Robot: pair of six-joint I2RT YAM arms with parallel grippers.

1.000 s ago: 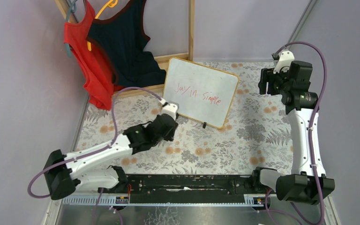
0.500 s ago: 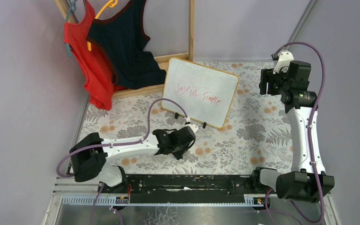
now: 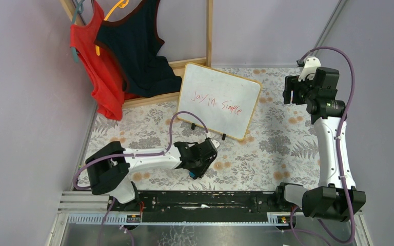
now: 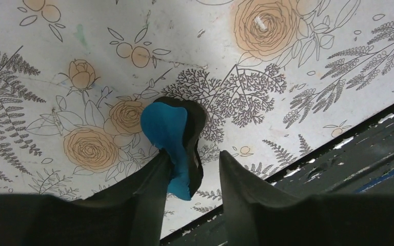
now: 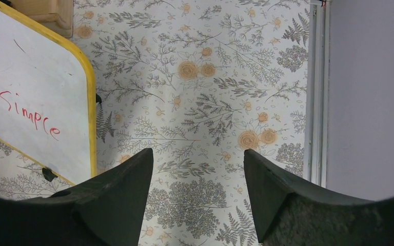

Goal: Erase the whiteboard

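The blue eraser (image 4: 165, 125) lies at a slant against a finger of the robot's left gripper, so the left gripper should open and centre itself over the eraser's narrow middle (image 4: 181, 152) before it lifts.
The whiteboard (image 3: 219, 100) leans at the back centre with red handwriting on it; its right part shows in the right wrist view (image 5: 31, 102). A blue eraser with a black felt side (image 4: 173, 138) lies on the floral table cover near the front rail; a bit of its blue shows in the top view (image 3: 191, 175). My left gripper (image 3: 199, 165) is low over it. In the left wrist view the left gripper (image 4: 192, 159) straddles the eraser: the left finger touches it, the right finger stands apart. My right gripper (image 3: 291, 93) is open and empty, raised right of the board, as the right wrist view (image 5: 197, 159) shows.
A wooden clothes rack (image 3: 209, 32) with a red top (image 3: 100, 72) and a dark top (image 3: 138, 51) stands at the back left, behind the board. The black front rail (image 3: 205, 200) runs just in front of the eraser. A metal edge strip (image 5: 316, 92) borders the table on the right.
My left arm has swung from the board's lower left corner toward the front and right, carried the blue eraser down and set it on the table. The right arm has barely moved.
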